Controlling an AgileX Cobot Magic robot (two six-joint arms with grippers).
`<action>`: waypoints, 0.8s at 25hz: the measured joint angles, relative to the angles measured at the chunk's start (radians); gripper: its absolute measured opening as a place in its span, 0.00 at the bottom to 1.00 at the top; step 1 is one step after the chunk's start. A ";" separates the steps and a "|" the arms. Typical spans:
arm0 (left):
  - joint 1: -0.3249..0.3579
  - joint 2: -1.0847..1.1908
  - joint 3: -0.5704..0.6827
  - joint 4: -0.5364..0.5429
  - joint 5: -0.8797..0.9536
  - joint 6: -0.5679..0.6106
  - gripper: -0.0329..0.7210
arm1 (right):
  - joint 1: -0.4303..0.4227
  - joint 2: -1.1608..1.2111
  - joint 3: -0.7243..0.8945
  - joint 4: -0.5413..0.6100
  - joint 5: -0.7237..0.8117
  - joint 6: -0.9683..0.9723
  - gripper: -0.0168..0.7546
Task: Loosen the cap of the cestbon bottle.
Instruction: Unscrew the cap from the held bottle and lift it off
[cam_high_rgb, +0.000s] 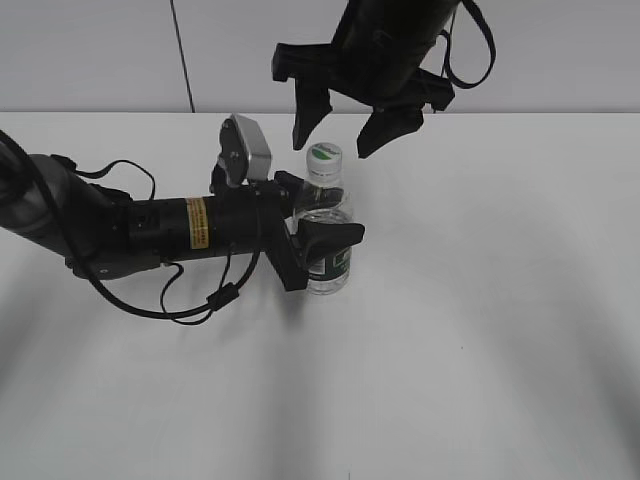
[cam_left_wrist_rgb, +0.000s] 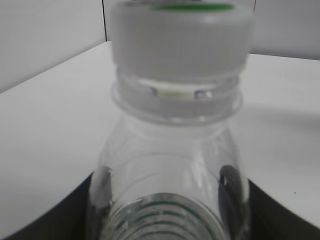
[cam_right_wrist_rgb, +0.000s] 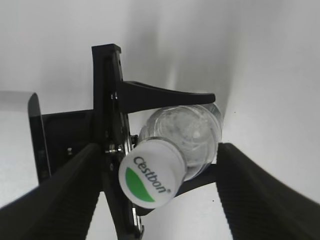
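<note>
The white cap (cam_high_rgb: 324, 158) will come off completely when the robot turns and lifts it, because the left gripper is closed on the bottle's body (cam_high_rgb: 323, 214).
The cestbon bottle (cam_high_rgb: 328, 240) stands upright on the white table, clear with a dark green label. Its white cap (cam_high_rgb: 324, 155) with a green leaf mark is on top. My left gripper (cam_high_rgb: 318, 237) reaches in from the left and is shut on the bottle's body; the left wrist view shows the bottle (cam_left_wrist_rgb: 170, 165) close up between the jaws, with the cap (cam_left_wrist_rgb: 180, 40) above. My right gripper (cam_high_rgb: 345, 135) hangs just above the cap, open, its fingers apart on either side. In the right wrist view the cap (cam_right_wrist_rgb: 151, 173) sits between the open fingers (cam_right_wrist_rgb: 157, 192), untouched.
The white table (cam_high_rgb: 500, 330) spreads around the bottle. A grey wall rises behind the table's far edge (cam_high_rgb: 560, 112). The left arm's black cables (cam_high_rgb: 170, 300) lie on the table to the left.
</note>
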 joint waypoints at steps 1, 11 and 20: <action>0.000 0.000 0.000 0.000 0.000 0.000 0.57 | 0.001 0.000 0.000 0.000 0.000 0.000 0.73; 0.000 0.000 0.000 0.001 0.001 0.000 0.57 | 0.013 0.014 -0.001 -0.001 0.009 0.001 0.68; 0.000 0.000 0.000 0.001 0.001 0.000 0.57 | 0.014 0.018 -0.001 -0.004 0.028 0.001 0.54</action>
